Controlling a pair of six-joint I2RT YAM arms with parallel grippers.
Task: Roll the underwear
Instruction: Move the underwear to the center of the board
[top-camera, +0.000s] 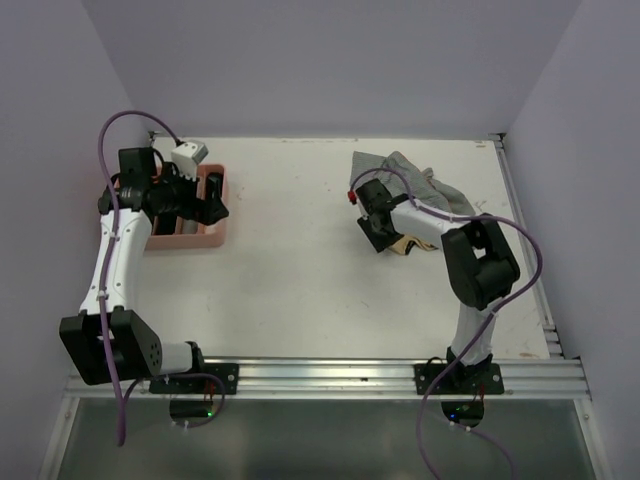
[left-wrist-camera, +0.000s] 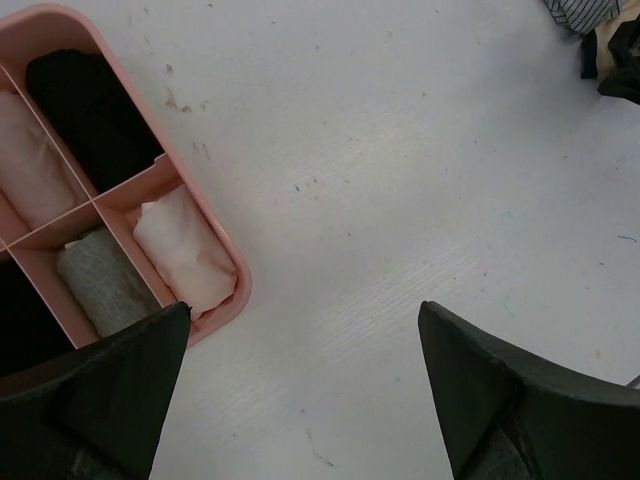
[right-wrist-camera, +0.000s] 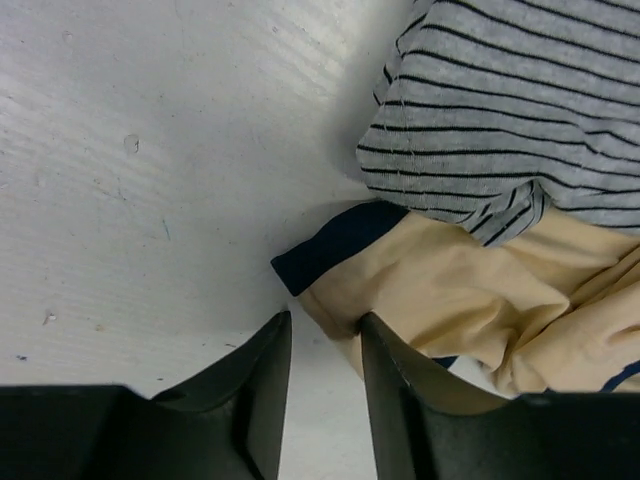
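Next, my right gripper pulls the beige piece clear to the open middle (top-camera: 338, 270) before both grippers spread it, because the beige piece is bunched up under the grey striped piece (right-wrist-camera: 492, 232).
The underwear lies in a loose pile at the table's far right: a grey striped piece (top-camera: 415, 175) (right-wrist-camera: 500, 100) on top and a beige piece (top-camera: 405, 246) (right-wrist-camera: 470, 290) with a dark trim (right-wrist-camera: 335, 245) under it. My right gripper (top-camera: 385, 238) (right-wrist-camera: 325, 330) is down at the beige piece's near corner. Its jaws stand narrow, with the beige edge against the right finger (right-wrist-camera: 400, 400) and bare table showing beside the left finger. My left gripper (top-camera: 215, 200) (left-wrist-camera: 305, 320) hangs wide open by the pink tray, holding nothing.
The pink tray (top-camera: 214, 240) (left-wrist-camera: 236, 290) at the left holds rolled pieces in black, pale pink, grey and cream. Side walls close in the table left and right, and a metal rail (top-camera: 530, 250) runs along the right edge.
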